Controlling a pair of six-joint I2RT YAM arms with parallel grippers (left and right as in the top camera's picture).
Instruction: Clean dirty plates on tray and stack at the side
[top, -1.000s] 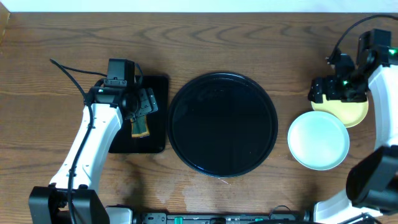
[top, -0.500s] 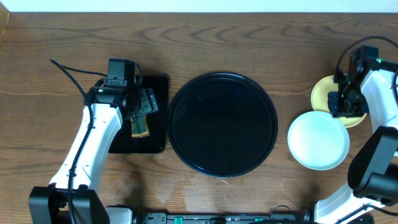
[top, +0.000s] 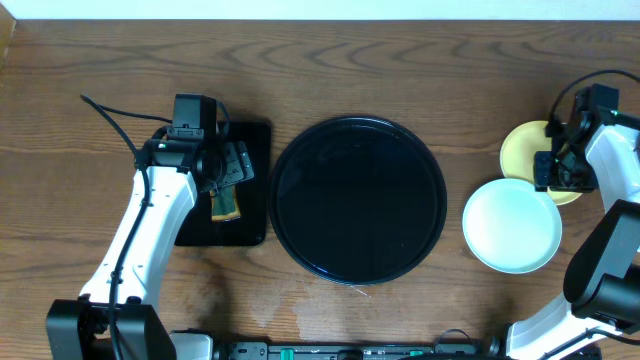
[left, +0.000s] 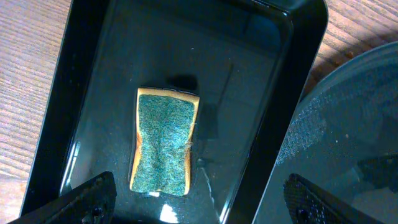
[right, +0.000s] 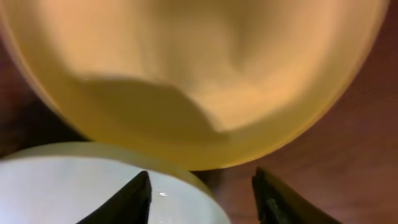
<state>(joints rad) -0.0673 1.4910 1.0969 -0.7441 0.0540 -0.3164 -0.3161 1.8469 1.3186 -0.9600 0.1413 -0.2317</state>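
Observation:
Next, I take the mint plate's rim with my right gripper and bring the plate squarely over the yellow plate, because the pale mint plate only touches the yellow plate's near edge.
The round black tray lies in the middle of the table with no plate on it; its edge shows in the left wrist view. A pale yellow plate lies at the right, touching a pale mint plate in front of it. No third plate shows. My right gripper hovers open over the yellow plate's right side. In the right wrist view the yellow plate fills the top, the pale plate sits lower left, and the fingers hold nothing. My left gripper is open and empty.
A small black rectangular tray left of the round tray holds a green-and-yellow sponge. In the left wrist view the sponge lies flat in that tray, just ahead of my open fingers. The wood table surrounds it.
My right arm has swung from the yellow plate's back edge to its right side, coming down closer to that plate. The left arm, sponge and both trays have not moved.

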